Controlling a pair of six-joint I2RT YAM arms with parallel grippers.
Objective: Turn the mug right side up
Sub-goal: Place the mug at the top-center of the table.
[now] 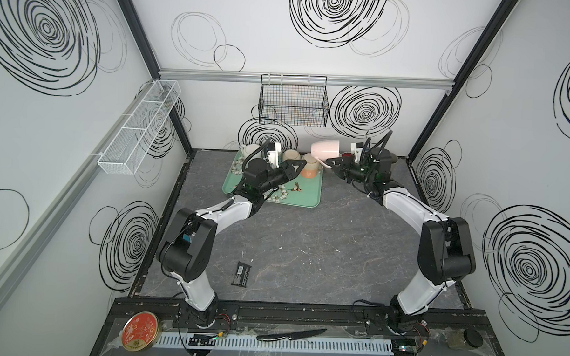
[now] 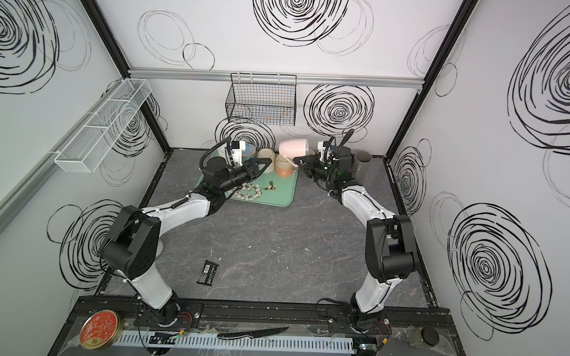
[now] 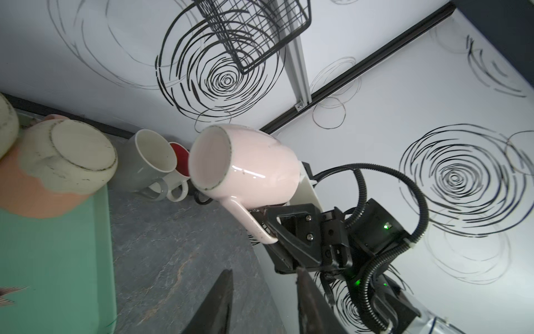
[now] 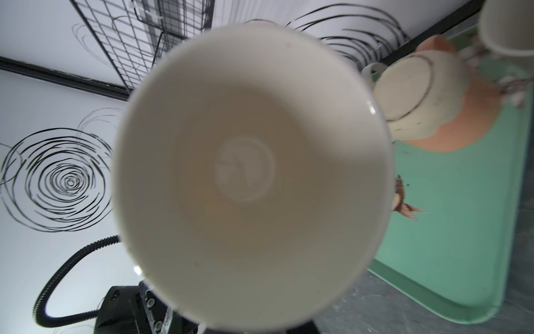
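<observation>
The pale pink mug lies with its opening (image 4: 250, 172) toward my right gripper's wrist. Next, I point that gripper down and set the mug upright next to the tray (image 1: 331, 182).
A pale pink mug (image 1: 326, 148) (image 2: 293, 147) hangs in the air above the table's far edge, lying on its side. In the left wrist view the mug (image 3: 254, 164) has its mouth turned sideways and its handle pointing down. My right gripper (image 1: 331, 163) (image 2: 297, 161) (image 3: 264, 219) is shut on that handle. The mug (image 4: 251, 173) fills the right wrist view and hides the jaws there. My left gripper (image 1: 299, 166) (image 2: 267, 166) (image 3: 264, 274) stands open and empty, a short way from the mug, over the tray's far end.
A green tray (image 1: 296, 196) (image 3: 57, 260) carries an upside-down orange-and-cream mug (image 1: 310, 168) (image 3: 63, 162) and other cups. A grey mug (image 3: 150, 159) and a red-lined mug (image 3: 179, 162) stand by the back wall. A black wire basket (image 1: 293, 103) hangs above. A black packet (image 1: 241, 273) lies nearer the front.
</observation>
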